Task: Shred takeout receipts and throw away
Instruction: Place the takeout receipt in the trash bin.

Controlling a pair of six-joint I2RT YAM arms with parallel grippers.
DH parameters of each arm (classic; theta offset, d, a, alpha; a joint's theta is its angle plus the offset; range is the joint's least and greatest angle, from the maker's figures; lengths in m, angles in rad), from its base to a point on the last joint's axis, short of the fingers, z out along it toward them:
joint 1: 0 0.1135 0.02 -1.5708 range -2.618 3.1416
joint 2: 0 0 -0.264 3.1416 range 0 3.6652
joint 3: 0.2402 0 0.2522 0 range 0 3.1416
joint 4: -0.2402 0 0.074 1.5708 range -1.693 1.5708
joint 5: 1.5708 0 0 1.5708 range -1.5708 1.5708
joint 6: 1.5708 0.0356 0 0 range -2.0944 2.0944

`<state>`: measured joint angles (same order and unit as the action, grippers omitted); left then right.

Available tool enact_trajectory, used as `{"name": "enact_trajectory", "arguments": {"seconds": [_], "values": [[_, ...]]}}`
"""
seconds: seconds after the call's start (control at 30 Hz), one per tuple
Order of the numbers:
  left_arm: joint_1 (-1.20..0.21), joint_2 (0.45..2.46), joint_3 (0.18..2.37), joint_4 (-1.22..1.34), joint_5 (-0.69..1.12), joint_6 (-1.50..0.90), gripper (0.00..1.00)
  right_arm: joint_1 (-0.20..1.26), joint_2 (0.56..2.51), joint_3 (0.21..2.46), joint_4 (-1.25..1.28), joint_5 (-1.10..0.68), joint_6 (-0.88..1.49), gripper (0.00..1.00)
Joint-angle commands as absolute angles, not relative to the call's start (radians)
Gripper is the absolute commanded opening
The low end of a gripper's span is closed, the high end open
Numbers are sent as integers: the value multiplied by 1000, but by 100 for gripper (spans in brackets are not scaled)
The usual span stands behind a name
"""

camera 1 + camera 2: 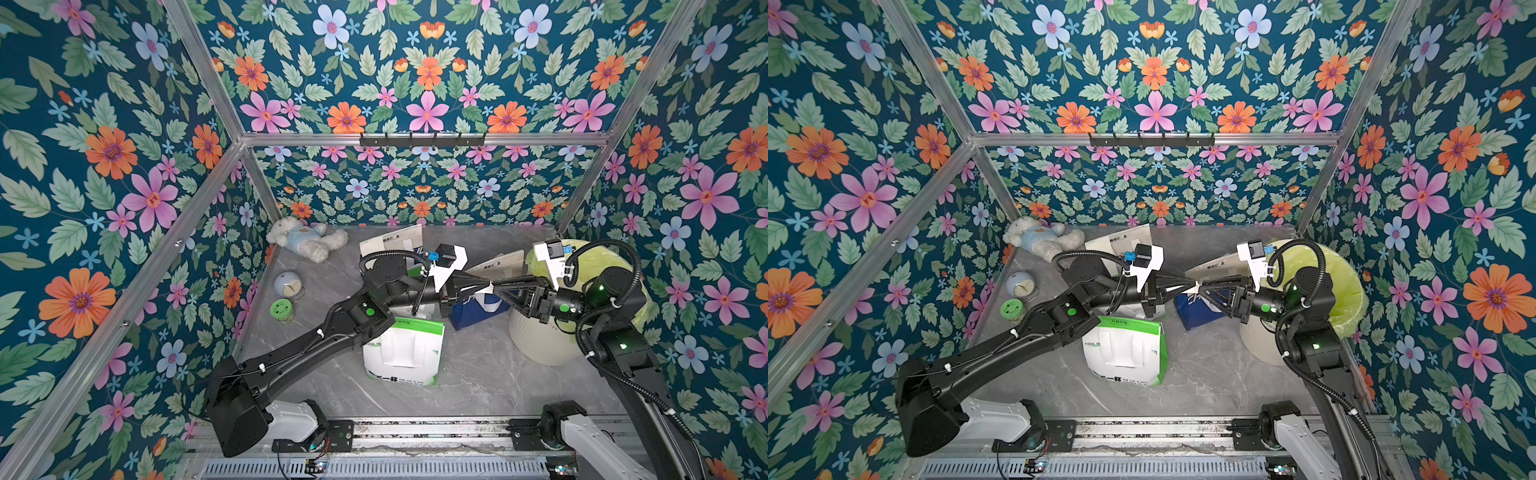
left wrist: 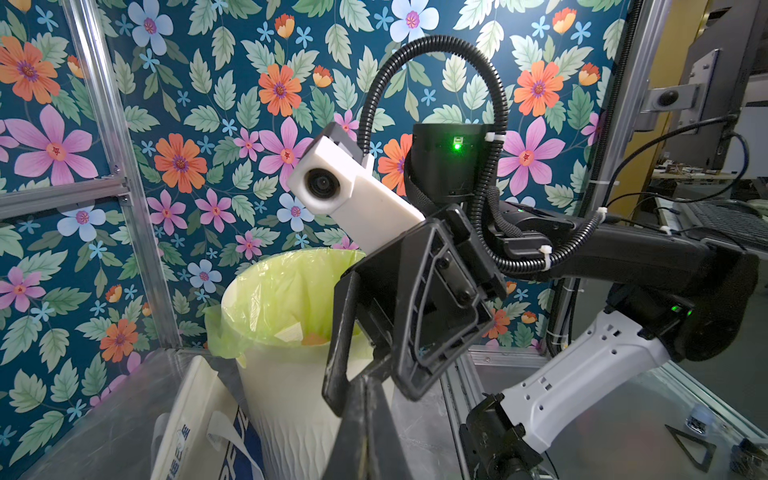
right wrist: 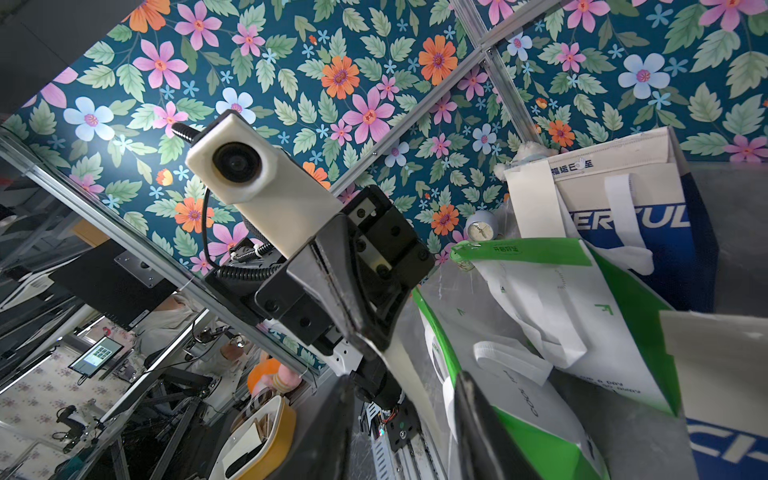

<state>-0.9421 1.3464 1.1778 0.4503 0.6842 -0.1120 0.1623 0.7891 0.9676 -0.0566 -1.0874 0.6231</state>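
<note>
The receipt strip (image 3: 412, 388) hangs from my left gripper, away from the bin. My right gripper should take the receipt strip and let it fall into the bin (image 1: 1341, 280).
A narrow white strip of takeout receipt (image 1: 491, 286) (image 1: 1197, 284) hangs in the air above the table's middle. My left gripper (image 1: 486, 286) (image 2: 365, 380) is shut on it, and a pale paper edge shows between its pressed fingers. My right gripper (image 1: 496, 289) (image 1: 1202, 286) meets it tip to tip from the other side. In the right wrist view the strip (image 3: 409, 370) runs down between the right gripper's (image 3: 403, 376) fingers, which stand apart on either side of it. The cream bin (image 1: 540, 340) (image 2: 291, 399) with a green liner stands at the right, with paper scraps (image 2: 291, 332) inside.
A white-and-green bag (image 1: 403, 353) lies under the left arm. A white-and-blue bag (image 1: 478, 311) lies below the grippers, and another bag (image 1: 395, 243) stands behind. A teddy (image 1: 305, 243), a small round clock (image 1: 288, 284) and a green-lidded jar (image 1: 281, 309) sit at the back left.
</note>
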Motion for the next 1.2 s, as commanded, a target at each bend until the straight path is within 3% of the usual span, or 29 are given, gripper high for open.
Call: {"name": "enact_trajectory", "arguments": {"seconds": [0.0, 0.2, 0.47, 0.77, 0.8, 0.87, 0.9, 0.93, 1.07, 1.17], "values": [[-942, 1352, 1190, 460, 707, -115, 0, 163, 791, 964, -34, -1071, 614, 40], [-942, 1363, 1196, 460, 713, -118, 0, 164, 788, 945, 11, -1036, 644, 31], [-941, 1378, 1207, 459, 720, -121, 0, 165, 777, 912, 90, -1028, 715, 0], [-942, 1367, 1206, 444, 709, -104, 0, 165, 714, 866, 69, -1014, 751, 0], [-942, 1366, 1209, 436, 704, -98, 11, 164, 706, 871, 38, -997, 745, 0], [-942, 1363, 1221, 405, 665, -84, 48, 164, 682, 888, -46, -935, 712, 0], [-941, 1359, 1229, 377, 620, -80, 68, 164, 657, 890, -84, -885, 702, 0], [-942, 1351, 1234, 347, 575, -65, 98, 164, 628, 891, -116, -840, 695, 0], [-942, 1294, 1228, 286, 439, 16, 99, 164, 539, 951, -345, -617, 618, 0], [-942, 1250, 1236, 223, 305, 73, 99, 164, 489, 1040, -538, -314, 582, 0]]}}
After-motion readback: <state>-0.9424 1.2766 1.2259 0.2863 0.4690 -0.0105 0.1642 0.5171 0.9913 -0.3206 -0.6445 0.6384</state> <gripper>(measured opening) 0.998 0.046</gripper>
